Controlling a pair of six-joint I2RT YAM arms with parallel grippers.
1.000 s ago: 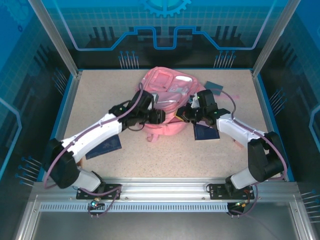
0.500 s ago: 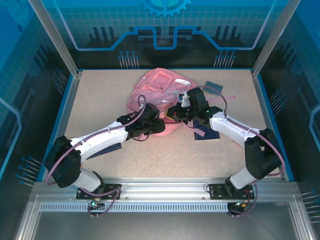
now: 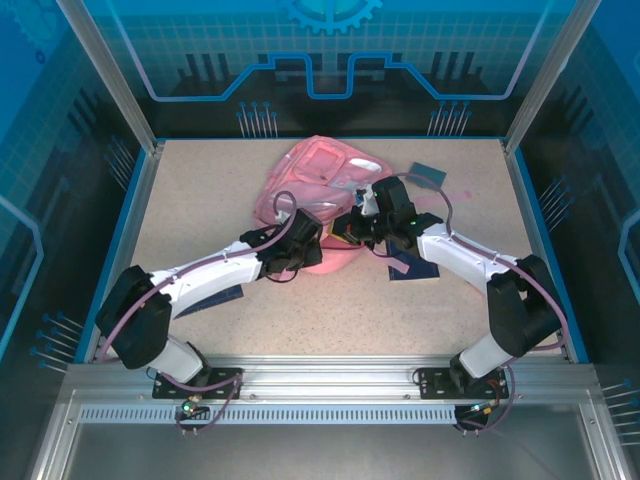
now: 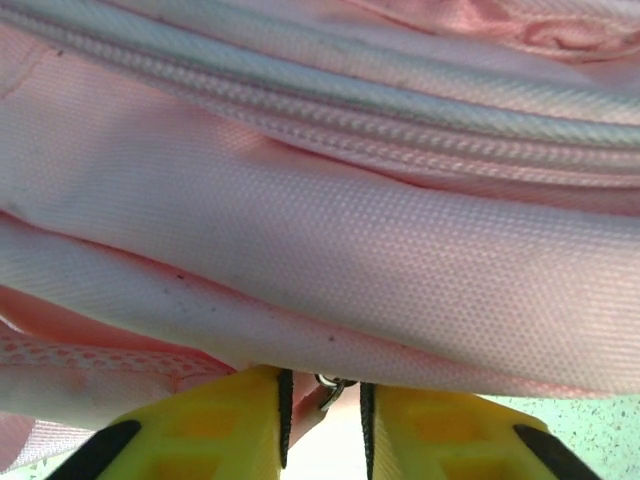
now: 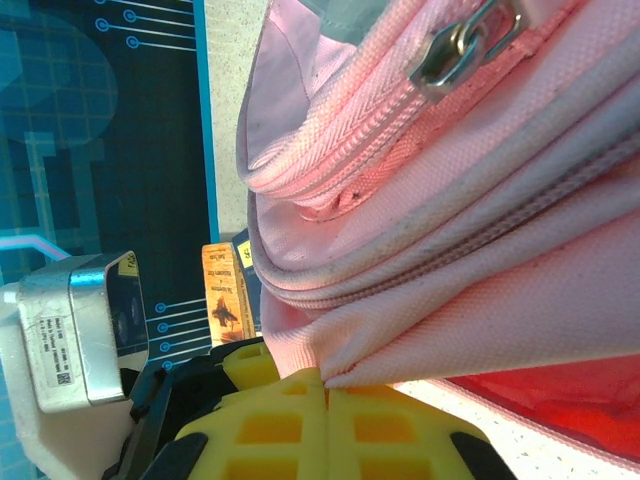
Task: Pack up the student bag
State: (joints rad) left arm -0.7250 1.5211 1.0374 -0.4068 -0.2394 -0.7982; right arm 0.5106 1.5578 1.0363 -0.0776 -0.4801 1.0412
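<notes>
Next, my right gripper pulls the fabric fold [image 5: 325, 352] straight before my left gripper pulls the zip further, because the bag [image 3: 318, 186] lies slanted and bunched up at the zip pull.
The student bag [image 3: 322, 172] is a pink backpack lying in the middle of the table, its top towards the near side. My left gripper [image 3: 318, 244] is at its near edge. In the left wrist view the yellow fingers [image 4: 215, 425] stand narrowly apart, with the zip pull's metal ring and pink tab [image 4: 318, 392] between them, under a zip seam [image 4: 330, 115]. My right gripper [image 3: 352, 228] is at the bag's near right side. Its jaws [image 5: 327, 380] are pressed together on a fold of the bag's pink fabric [image 5: 470, 300], below a silver zip slider [image 5: 462, 45].
Flat dark blue books lie at the far right [image 3: 428, 176], under the right forearm [image 3: 410, 266] and under the left forearm [image 3: 215, 298]. An orange book spine [image 5: 222, 295] shows beside the bag. Red material [image 5: 560, 392] shows beneath the bag. Blue walls ring the table.
My right gripper has moved left, drawing the bag's near edge up and bunching it. My left gripper has shifted slightly nearer. The book under the right forearm is less exposed.
</notes>
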